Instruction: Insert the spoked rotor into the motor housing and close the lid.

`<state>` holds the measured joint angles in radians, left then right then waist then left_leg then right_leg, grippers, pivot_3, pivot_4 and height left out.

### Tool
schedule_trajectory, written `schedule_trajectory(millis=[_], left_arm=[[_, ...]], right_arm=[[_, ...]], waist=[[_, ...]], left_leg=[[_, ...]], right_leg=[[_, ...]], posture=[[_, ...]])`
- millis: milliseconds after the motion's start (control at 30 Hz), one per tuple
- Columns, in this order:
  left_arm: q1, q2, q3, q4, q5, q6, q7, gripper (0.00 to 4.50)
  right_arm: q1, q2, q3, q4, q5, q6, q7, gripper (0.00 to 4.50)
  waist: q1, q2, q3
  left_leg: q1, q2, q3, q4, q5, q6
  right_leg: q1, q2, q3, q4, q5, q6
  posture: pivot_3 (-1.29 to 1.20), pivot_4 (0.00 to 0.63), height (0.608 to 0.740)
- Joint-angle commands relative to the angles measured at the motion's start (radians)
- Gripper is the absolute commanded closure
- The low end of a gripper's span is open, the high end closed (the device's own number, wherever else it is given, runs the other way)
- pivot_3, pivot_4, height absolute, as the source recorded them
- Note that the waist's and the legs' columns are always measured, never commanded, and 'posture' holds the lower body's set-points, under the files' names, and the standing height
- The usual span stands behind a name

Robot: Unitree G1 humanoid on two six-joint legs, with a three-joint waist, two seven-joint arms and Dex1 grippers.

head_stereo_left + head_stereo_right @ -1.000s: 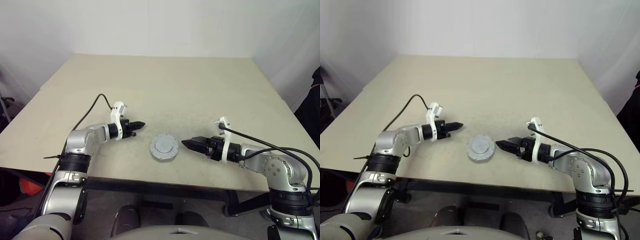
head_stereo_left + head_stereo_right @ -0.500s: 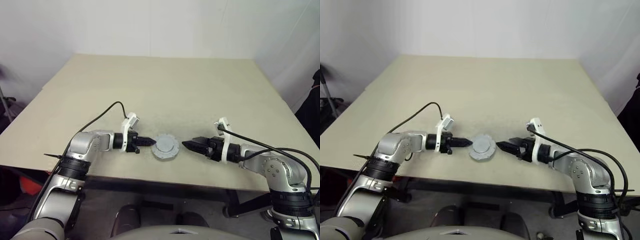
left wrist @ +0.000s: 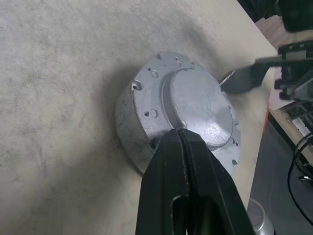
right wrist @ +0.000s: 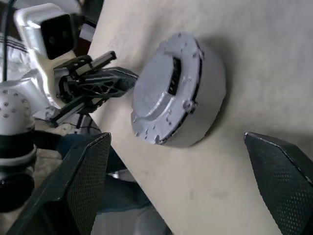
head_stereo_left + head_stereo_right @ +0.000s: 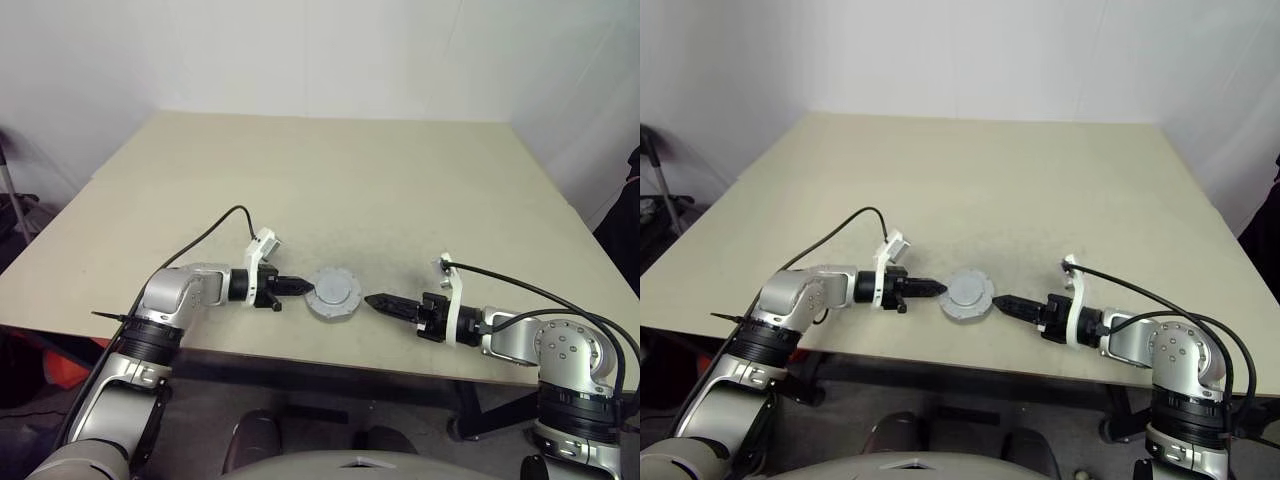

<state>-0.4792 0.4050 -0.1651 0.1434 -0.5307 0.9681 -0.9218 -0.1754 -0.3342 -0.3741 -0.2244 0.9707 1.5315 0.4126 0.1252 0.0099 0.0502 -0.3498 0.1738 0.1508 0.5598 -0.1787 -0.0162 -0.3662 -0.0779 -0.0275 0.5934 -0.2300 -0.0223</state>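
The lid's rim meets the side of the motor housing (image 4: pixel 209 105) along a thin, even seam (image 4: pixel 197 88), so the motor housing will rise together with the lid when the robot lifts.
The grey motor housing (image 5: pixel 333 305) stands near the table's front edge. The lid (image 5: pixel 333 290), a grey disc with a notched edge, lies on top of it. The spoked rotor is hidden. My left gripper (image 5: pixel 306 287) is shut, and its joined tips rest against the lid's left rim; in the left wrist view the fingertips (image 3: pixel 183 137) overlap the lid (image 3: pixel 195 103) above the housing wall (image 3: pixel 132 127). My right gripper (image 5: pixel 372 300) lies low, just right of the housing, a short gap away. It is open, its fingers (image 4: pixel 83 186) spread wide and pointing at the housing (image 4: pixel 208 98).
The beige table (image 5: pixel 330 170) stretches bare behind the housing. Its front edge (image 5: pixel 330 350) runs just below both grippers. A black cable (image 5: pixel 205 235) loops from the left wrist, another (image 5: pixel 540 295) from the right. White walls stand behind the table.
My left gripper swung right and toward the front from the open table to the lid's left rim. My right gripper shifted toward the table's front edge and rolled. The housing stays where it was.
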Motion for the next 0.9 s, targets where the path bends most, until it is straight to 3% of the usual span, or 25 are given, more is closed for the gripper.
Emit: schedule_trajectory(millis=[33,467,900], left_arm=[[0.007,-0.006,-0.019,0.006,0.029,0.000,0.025,4.50],[0.022,-0.035,0.000,-0.025,0.025,0.009,0.081,4.50],[0.014,-0.042,0.035,-0.009,0.033,0.001,0.112,4.50]], right_arm=[[-0.045,0.040,-0.009,0.028,-0.012,0.013,-0.054,0.04],[-0.170,0.163,0.050,0.161,-0.062,0.001,-0.102,0.04],[-0.251,0.271,0.117,0.260,-0.135,-0.064,-0.093,0.04]], waist=[[0.001,0.000,0.000],[0.001,0.000,0.000],[-0.007,-0.001,-0.001]], left_leg=[[0.000,0.000,0.000,0.000,0.000,-0.001],[0.001,-0.001,0.000,-0.002,0.002,-0.004],[0.005,0.005,0.000,-0.016,0.011,-0.018]], right_leg=[[0.000,0.000,0.000,0.000,0.000,0.000],[0.000,-0.001,0.000,0.000,0.000,0.002],[-0.005,0.003,0.000,0.000,0.000,0.002]], posture=[[0.00,0.000,0.740],[0.00,0.000,0.740],[0.00,0.000,0.740]])
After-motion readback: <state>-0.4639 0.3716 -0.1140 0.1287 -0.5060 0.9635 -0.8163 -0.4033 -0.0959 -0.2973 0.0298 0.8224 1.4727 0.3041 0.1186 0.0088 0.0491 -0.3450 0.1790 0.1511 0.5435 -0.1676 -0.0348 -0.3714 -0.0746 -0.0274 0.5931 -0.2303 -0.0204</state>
